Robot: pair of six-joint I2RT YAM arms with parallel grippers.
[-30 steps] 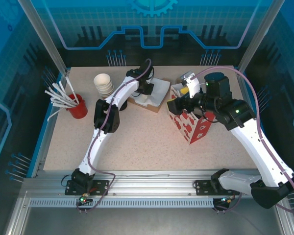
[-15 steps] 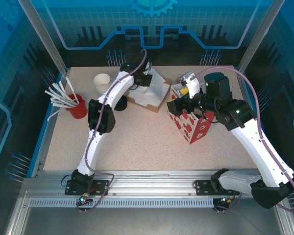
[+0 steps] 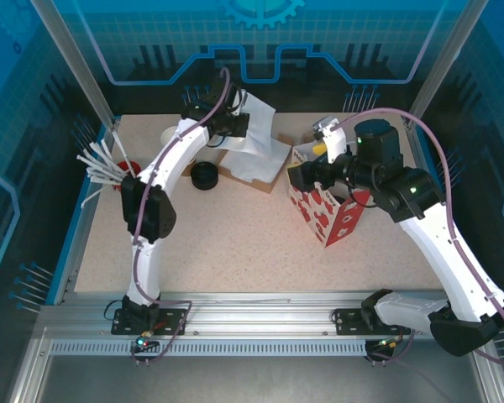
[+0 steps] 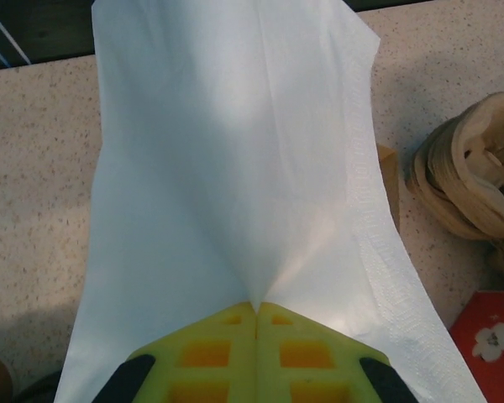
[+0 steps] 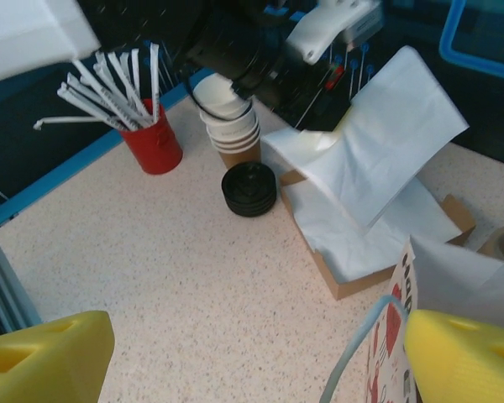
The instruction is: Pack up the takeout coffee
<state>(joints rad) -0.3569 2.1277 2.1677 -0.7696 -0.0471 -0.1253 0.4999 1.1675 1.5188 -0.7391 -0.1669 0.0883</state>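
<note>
The napkin is in my left gripper over its box (image 3: 257,122), away from the paper bag, so next my right gripper takes the napkin and lowers it into the bag (image 3: 323,208).
The takeout coffee is out of view. My left gripper (image 4: 257,306) is shut on the crease of a white paper napkin (image 4: 235,151). It holds the napkin (image 3: 259,126) up over the back of the cardboard napkin box (image 3: 235,178). The sheet hangs unfolded in the right wrist view, napkin (image 5: 386,143) above box (image 5: 344,281). My right gripper (image 3: 307,164) stands open at the left rim of the red-and-white paper bag (image 3: 329,217). Its right finger is by the bag (image 5: 386,369) and its pale blue handle (image 5: 353,357), with bare table between the fingers of the gripper (image 5: 259,327).
A stack of lidless paper cups (image 5: 231,117) and a stack of black lids (image 5: 249,189) sit left of the box. A red cup of white straws (image 5: 155,147) stands at the far left. A tan coiled thing (image 4: 475,168) lies right of the box.
The left arm has risen and drawn back toward the table's far edge, lifting the napkin off the box so it hangs unfolded. The right arm has stayed put.
</note>
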